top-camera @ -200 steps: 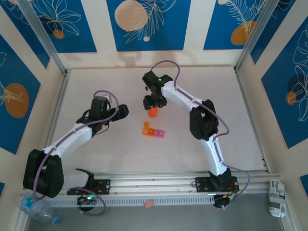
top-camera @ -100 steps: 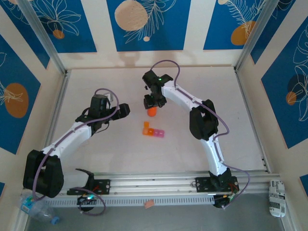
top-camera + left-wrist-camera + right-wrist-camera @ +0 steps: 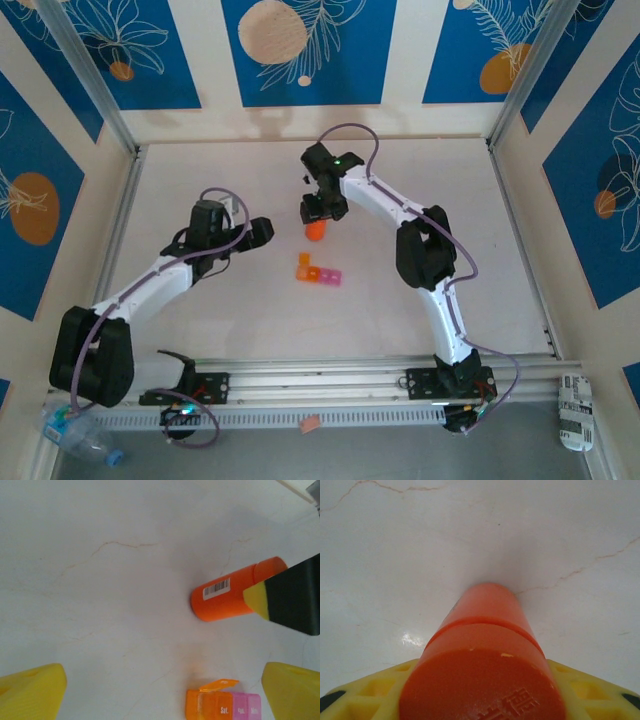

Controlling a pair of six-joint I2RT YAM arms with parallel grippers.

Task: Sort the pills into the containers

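Observation:
The robot's right gripper holds the orange bottle (image 3: 270,567) by its cap, so the left gripper should keep moving, open, toward the bottle's free body (image 3: 220,596) until its fingers are around it.
The containers (image 3: 318,271) are a short strip with two orange and two pink compartments, lying mid-table. In the left wrist view the containers (image 3: 222,710) have the orange lid flipped up. An orange cylindrical bottle (image 3: 316,231) stands upright just behind the strip. My right gripper (image 3: 318,212) is shut on its cap from above; the yellow fingers (image 3: 365,695) hug the bottle (image 3: 485,660) on both sides. My left gripper (image 3: 262,232) hangs open to the left of the strip and bottle (image 3: 230,596), nothing between its fingers (image 3: 30,690). The pills are hidden.
The white table (image 3: 200,170) is walled by blue patterned panels on three sides. An aluminium rail (image 3: 320,380) runs along the near edge. A plastic bottle (image 3: 70,430) and a crumpled can (image 3: 576,408) lie outside the rail.
My right gripper has narrowed onto the bottle's cap. The left gripper has drifted a little right, toward the strip, still open.

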